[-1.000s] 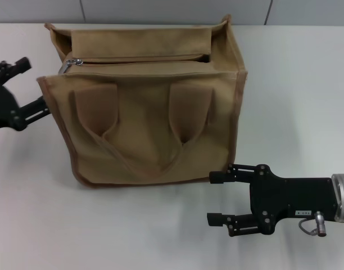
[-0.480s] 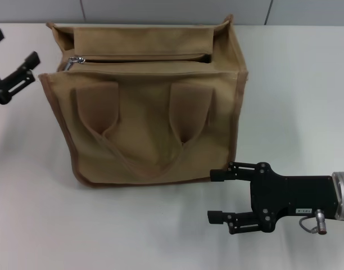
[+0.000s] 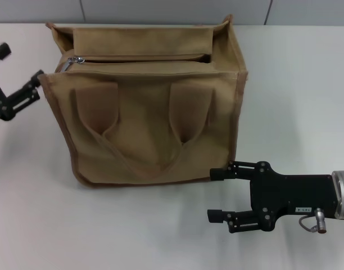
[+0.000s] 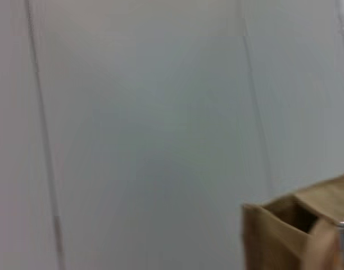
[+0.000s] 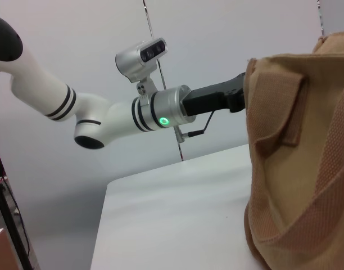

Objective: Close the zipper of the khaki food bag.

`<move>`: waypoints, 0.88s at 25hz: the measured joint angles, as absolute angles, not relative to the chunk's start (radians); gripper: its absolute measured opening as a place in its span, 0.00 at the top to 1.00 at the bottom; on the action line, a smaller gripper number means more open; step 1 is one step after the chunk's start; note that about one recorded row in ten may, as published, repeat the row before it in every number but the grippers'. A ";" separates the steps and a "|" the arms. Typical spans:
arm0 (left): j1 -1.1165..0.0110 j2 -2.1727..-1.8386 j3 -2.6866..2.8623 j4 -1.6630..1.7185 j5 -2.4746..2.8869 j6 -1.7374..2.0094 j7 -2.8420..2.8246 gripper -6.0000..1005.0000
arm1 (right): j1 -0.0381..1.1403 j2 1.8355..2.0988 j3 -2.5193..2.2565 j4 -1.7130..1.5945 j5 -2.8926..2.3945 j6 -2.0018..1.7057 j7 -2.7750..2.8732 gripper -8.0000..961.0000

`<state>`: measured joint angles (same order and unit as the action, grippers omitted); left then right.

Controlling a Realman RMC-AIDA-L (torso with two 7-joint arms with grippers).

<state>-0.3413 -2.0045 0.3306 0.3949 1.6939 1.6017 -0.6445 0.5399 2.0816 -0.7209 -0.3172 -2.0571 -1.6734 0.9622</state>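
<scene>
The zipper's fabric end [image 4: 321, 243] hangs down next to the silver pull tab, outside the robot's open left gripper. Next, the left gripper moves in, pinches that fabric end and holds it out.
The khaki food bag [image 3: 149, 112] stands upright mid-table, a looped strap handle hanging down the front face. Its zipper [image 3: 138, 57] runs along the top panel, with the silver pull tab [image 3: 76, 59] at the left end and a dark gap showing at the right end. My left gripper [image 3: 18, 65] hangs open just left of the bag's upper left corner, its nearer finger [image 3: 32, 81] close to the piping. My right gripper [image 3: 215, 195] is open, low on the table by the bag's front right bottom corner. The left wrist view catches only a bag corner [image 4: 284, 236].
The white table [image 3: 295, 90] extends to the right of and in front of the bag. A grey panelled wall [image 3: 161, 10] rises right behind it. In the right wrist view the left arm [image 5: 132, 107] reaches in behind the bag [image 5: 301, 157].
The left gripper drew back from the bag's left side, went up and left, then came slightly back toward the upper left corner. The right gripper barely shifted, and the bag stayed put.
</scene>
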 joint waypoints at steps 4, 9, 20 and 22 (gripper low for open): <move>-0.349 -1.968 0.374 0.392 1.746 1.628 -0.734 0.18 | 0.540 2.082 -0.721 -0.318 -2.057 -1.673 0.962 0.16; -0.367 -1.979 0.413 0.397 1.752 1.638 -0.745 0.18 | 0.540 2.082 -0.722 -0.318 -2.057 -1.666 0.962 0.16; -0.388 -2.023 0.332 0.403 1.679 1.515 -0.617 0.18 | 0.540 2.082 -0.723 -0.315 -2.057 -1.667 0.963 0.16; -0.376 -2.021 0.317 0.404 1.670 1.546 -0.617 0.18 | 0.540 2.082 -0.721 -0.315 -2.057 -1.668 0.963 0.16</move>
<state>-0.3762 -2.0207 0.3173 0.4036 1.6698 1.5456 -0.6168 0.5397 2.0816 -0.7213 -0.3146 -2.0571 -1.6675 0.9631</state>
